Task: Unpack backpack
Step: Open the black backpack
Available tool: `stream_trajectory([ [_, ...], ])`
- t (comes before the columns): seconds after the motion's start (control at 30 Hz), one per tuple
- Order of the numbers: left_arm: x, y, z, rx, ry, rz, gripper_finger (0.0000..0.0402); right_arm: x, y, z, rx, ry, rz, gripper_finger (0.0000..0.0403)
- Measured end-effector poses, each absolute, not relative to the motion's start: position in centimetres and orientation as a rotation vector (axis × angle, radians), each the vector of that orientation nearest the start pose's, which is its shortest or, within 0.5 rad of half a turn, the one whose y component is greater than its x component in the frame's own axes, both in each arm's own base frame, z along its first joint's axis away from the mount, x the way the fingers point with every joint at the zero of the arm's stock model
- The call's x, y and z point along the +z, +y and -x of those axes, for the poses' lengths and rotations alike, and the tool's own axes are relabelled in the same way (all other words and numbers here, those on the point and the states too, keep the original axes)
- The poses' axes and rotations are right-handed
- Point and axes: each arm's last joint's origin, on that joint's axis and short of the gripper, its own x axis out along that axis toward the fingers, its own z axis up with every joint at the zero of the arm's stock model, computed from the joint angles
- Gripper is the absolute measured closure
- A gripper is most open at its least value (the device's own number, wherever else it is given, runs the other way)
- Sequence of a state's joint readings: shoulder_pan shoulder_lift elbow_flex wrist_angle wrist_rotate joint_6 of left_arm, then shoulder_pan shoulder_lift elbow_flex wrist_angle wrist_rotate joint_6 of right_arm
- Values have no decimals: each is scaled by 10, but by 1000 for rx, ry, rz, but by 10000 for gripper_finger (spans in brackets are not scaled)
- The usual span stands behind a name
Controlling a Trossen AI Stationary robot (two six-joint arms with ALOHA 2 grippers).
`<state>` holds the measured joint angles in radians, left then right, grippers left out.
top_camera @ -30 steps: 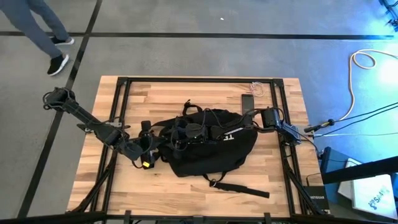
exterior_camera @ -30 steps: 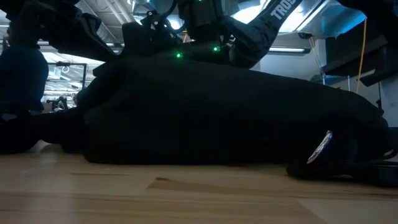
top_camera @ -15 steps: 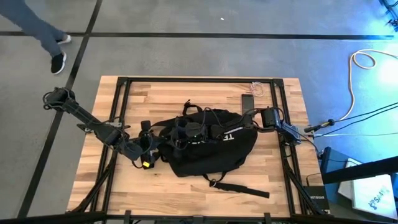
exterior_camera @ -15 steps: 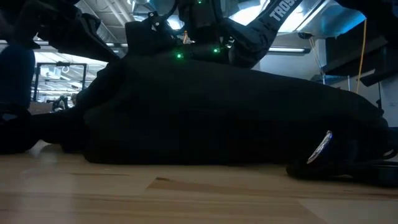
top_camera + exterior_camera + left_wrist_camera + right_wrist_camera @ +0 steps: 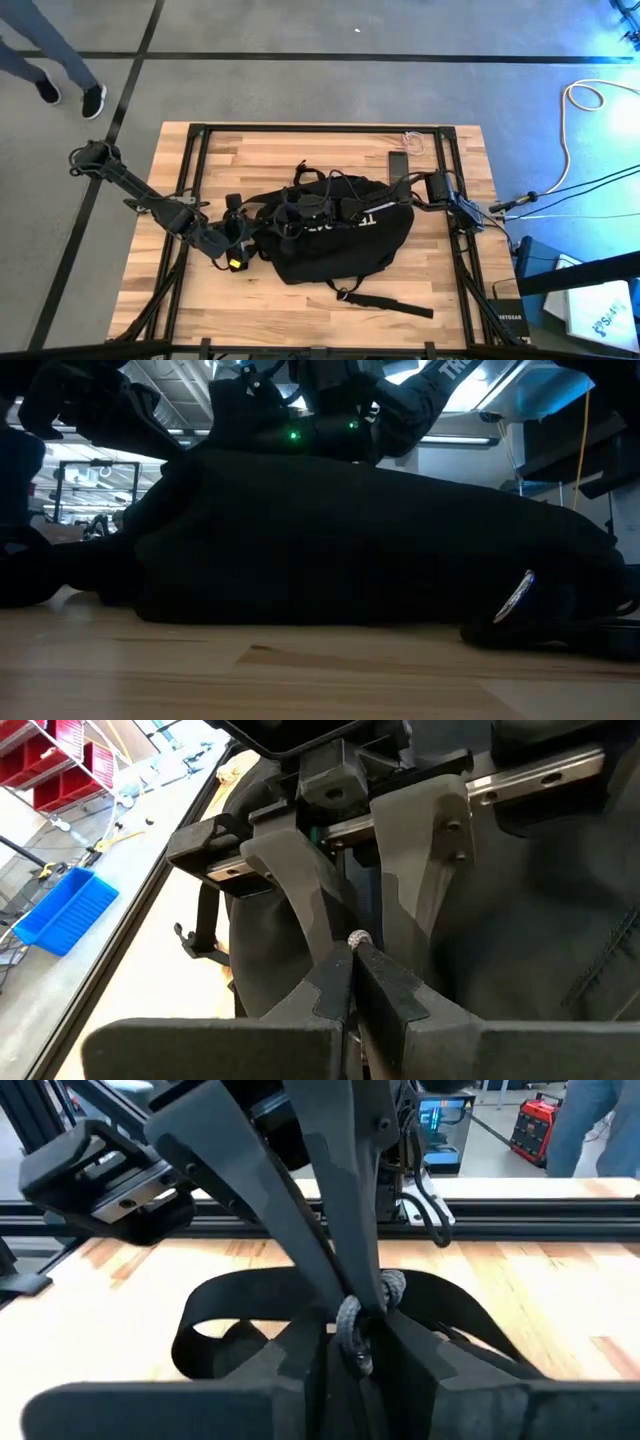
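The grey cord pull (image 5: 359, 937) is pinched in both my grippers while the end of the backpack lies loose, so my left gripper should open and hold steady the fabric at that end (image 5: 268, 256).
The black backpack (image 5: 335, 248) lies flat in the middle of the wooden table (image 5: 250, 150), a long dark mound in the low view (image 5: 350, 550). One loose strap (image 5: 385, 303) trails toward the near edge. My left gripper (image 5: 352, 952) and my right gripper (image 5: 350, 1338) meet tip to tip over the backpack's left end (image 5: 278, 222). Both are shut, each on a small grey cord pull. The left arm reaches in from the table's left, the right arm across the backpack from the right. My left gripper pinches a small pale knot of cord (image 5: 357, 938) between its two fingertips, right where the other gripper's fingers meet it. It comes slanting down from the table's left. My own fingers hide what the cord is fixed to. My right gripper pinches a grey cord loop (image 5: 349, 1330) between its two fingers, with the cord's knot (image 5: 392, 1286) standing free beside them. It comes nearly level from the table's right, over the backpack's top. The backpack rests on the table below.
A flat black phone (image 5: 398, 163) lies near the table's far edge. A black frame (image 5: 300, 128) runs around the tabletop. A black strap loop (image 5: 230, 1320) lies on the wood beyond the grippers. Bare wood shows at the near left (image 5: 220, 300). A person's legs (image 5: 60, 80) show on the floor.
The person on the floor beyond the table's far left corner has walked farther left. The backpack lies where it lay.
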<state>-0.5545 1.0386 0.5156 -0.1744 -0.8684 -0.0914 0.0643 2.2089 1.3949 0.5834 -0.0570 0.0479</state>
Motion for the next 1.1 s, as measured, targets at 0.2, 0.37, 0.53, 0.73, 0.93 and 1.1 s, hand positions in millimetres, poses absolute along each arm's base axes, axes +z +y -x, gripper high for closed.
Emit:
stream_trajectory([
  [0.2,205,-84,-177,326,514,-360,402,155,33,-482,112,246,-44,395],
  [0.37,205,-84,-177,320,518,-358,387,156,33,-482,114,234,-45,401],
  [0.53,205,-82,-177,370,503,-369,337,156,33,-482,116,239,-45,402],
  [0.73,217,-81,-178,453,455,-371,249,156,33,-482,120,234,-46,402],
  [0.93,233,-89,-173,329,440,-290,189,156,33,-482,122,237,-46,402],
  [1.1,210,-89,-146,306,654,-123,183,156,33,-482,122,240,-49,403],
])
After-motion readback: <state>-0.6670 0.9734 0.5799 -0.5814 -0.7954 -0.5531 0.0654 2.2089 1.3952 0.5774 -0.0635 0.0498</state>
